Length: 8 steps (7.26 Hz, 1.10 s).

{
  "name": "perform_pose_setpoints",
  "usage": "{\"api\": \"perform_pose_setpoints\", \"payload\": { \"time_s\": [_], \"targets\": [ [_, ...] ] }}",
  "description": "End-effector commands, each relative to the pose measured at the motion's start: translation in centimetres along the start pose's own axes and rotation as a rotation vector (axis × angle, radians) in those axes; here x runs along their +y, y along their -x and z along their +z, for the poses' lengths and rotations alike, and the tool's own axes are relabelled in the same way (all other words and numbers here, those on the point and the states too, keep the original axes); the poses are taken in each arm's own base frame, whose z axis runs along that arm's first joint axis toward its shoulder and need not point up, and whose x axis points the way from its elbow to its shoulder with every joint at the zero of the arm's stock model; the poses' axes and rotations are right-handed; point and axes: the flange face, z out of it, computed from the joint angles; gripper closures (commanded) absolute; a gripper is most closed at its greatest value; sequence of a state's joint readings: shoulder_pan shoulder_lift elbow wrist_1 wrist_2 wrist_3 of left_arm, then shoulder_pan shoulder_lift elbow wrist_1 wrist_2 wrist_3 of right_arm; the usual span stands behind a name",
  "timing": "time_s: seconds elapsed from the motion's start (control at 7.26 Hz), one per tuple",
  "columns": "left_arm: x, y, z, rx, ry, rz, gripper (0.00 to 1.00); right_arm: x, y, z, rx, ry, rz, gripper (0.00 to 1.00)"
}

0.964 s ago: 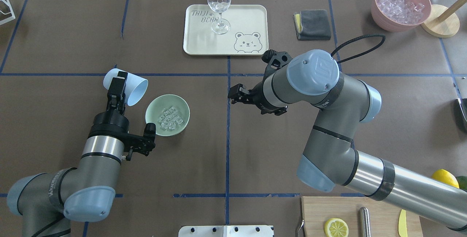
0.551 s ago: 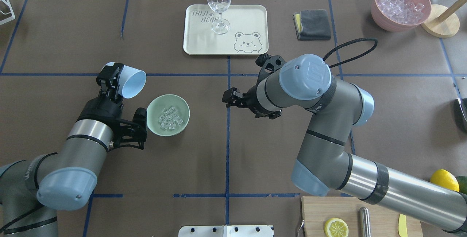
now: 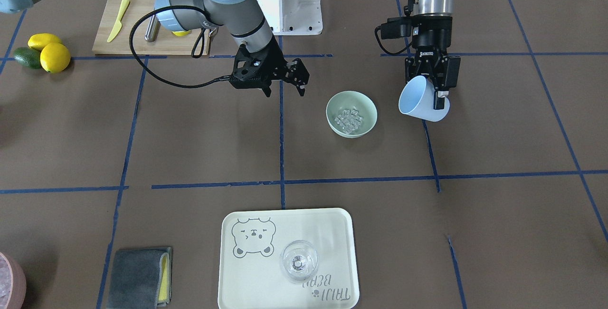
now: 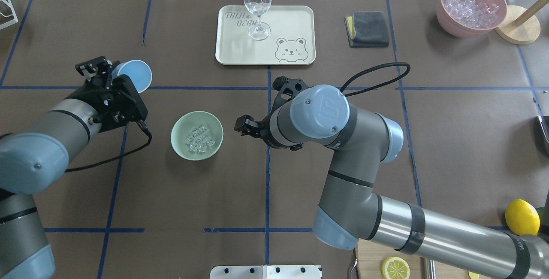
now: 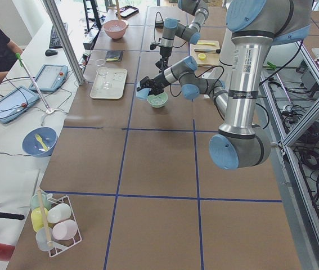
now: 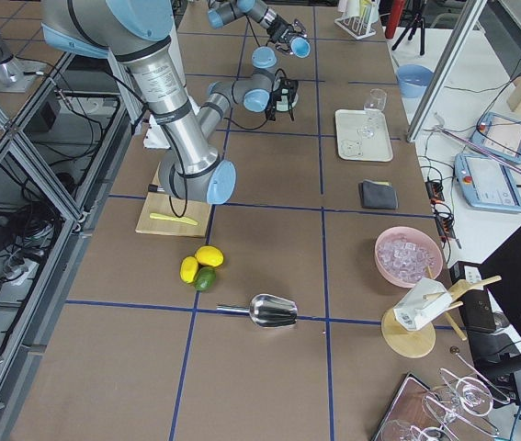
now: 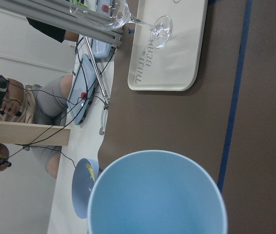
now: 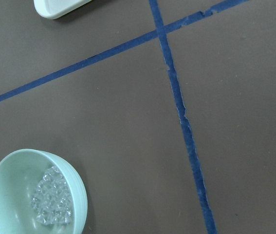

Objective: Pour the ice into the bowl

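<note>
The clear ice [image 3: 348, 120] lies low inside the bowl's high side [image 3: 350, 100], so the ice will travel along in its heap when the robot carries the bowl.
The pale mint-green bowl [image 4: 178, 129] stands left of the table's middle with a small heap of clear ice [image 4: 199, 139] in it. It also shows in the front view [image 3: 334, 107] with the ice [image 3: 349, 118], and in the right wrist view [image 8: 79, 191] with the ice [image 8: 53, 203]. My left gripper [image 4: 122, 80] is shut on a light blue cup [image 4: 136, 74], held tilted in the air left of and beyond the bowl. The cup's inside looks empty in the left wrist view [image 7: 157, 195]. My right gripper [image 3: 285, 83] is open and empty, hovering to the right of the bowl.
A cream tray [image 4: 291, 17] with a wine glass [image 4: 257, 0] sits at the far middle. A grey cloth [image 4: 368, 28] and a pink bowl of ice [image 4: 471, 6] are at the far right. A cutting board with a lemon slice [image 4: 395, 267] and a whole lemon [image 4: 522, 216] lie near right.
My left arm has swung the blue cup back to the left, further away from the bowl, and turned it more upright. My right arm has moved left, closer to the bowl.
</note>
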State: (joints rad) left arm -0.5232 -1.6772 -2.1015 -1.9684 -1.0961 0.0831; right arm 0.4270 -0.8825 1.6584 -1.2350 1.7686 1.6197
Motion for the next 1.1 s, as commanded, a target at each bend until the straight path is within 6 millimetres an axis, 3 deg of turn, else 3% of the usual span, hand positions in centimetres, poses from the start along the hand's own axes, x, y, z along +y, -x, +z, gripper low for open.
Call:
{"api": "perform_pose_setpoints", "payload": {
  "time_s": [0.0, 0.14, 0.28, 0.69, 0.96],
  "targets": [
    [3.8, 4.9, 1.3, 0.079, 0.06, -0.147, 1.0, 2.6, 1.7, 1.6, -0.003, -0.043, -0.005, 0.0],
    [5.6, 6.1, 1.3, 0.074, 0.066, -0.166, 1.0, 3.3, 2.0, 1.8, -0.003, -0.039, -0.01, 0.0],
    [9.5, 5.8, 0.5, 0.066, 0.019, -0.232, 1.0, 3.5, 3.3, 2.4, -0.003, -0.038, -0.011, 0.0],
    [20.8, 3.0, 1.8, 0.099, -0.088, -0.462, 1.0, 3.5, 7.4, 5.0, 0.023, -0.04, -0.01, 0.0],
    [24.6, 2.8, 0.4, 0.097, -0.098, -0.473, 1.0, 3.1, 10.0, 7.8, 0.068, -0.048, -0.007, 0.02]
  ]
}}
